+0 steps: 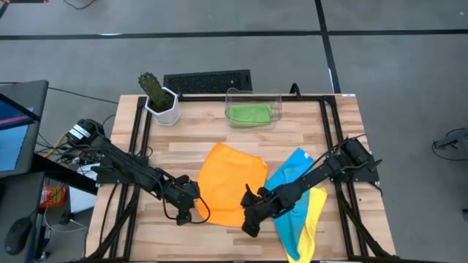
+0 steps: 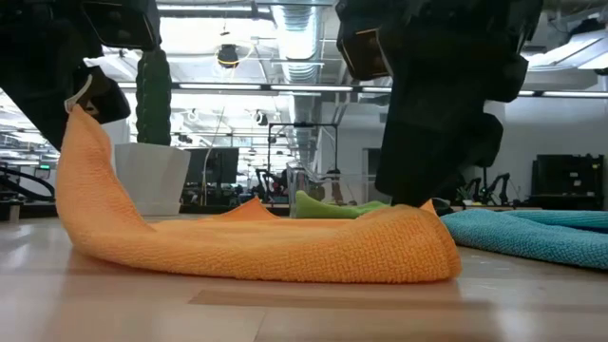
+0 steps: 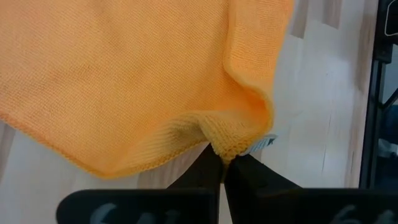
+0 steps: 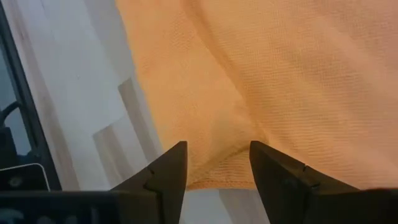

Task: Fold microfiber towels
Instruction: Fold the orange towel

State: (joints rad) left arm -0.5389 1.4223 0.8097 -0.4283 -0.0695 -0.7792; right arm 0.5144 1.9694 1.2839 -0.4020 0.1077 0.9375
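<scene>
A soft, slack fold [image 4: 217, 53] runs inward from the towel's hem. I expect the orange towel [image 1: 230, 179] to double over limply and settle flat when I fold it.
An orange towel [image 1: 230, 183] lies spread at the table's middle. My left gripper [image 3: 224, 167] is shut on its near left corner, which is raised off the table in the low view [image 2: 81, 114]. My right gripper [image 4: 217, 163] is open and low over the towel's near right edge [image 4: 217, 179], one finger on either side of the hem. A blue towel [image 1: 289, 179] and a yellow towel [image 1: 313, 223] lie crumpled under my right arm. A green towel [image 1: 250, 113] sits folded inside a clear bin [image 1: 276, 98] at the far side. My left gripper pinches the orange towel's near left corner [image 3: 227, 148] between its two fingers, beside a small white label [image 3: 262, 143]. The fingers slant down from the table's left. The corner is lifted clear, and the cloth slopes slack from it down to the table [image 2: 142, 237]. Whether my right gripper touches the towel, I cannot tell.
A white pot with a cactus-like plant [image 1: 161, 98] stands at the far left, with a dark keyboard [image 1: 208, 80] behind the table. Black rails [image 1: 329, 131] run along the table's left and right sides. Bare wood shows near the front edge [image 1: 219, 245].
</scene>
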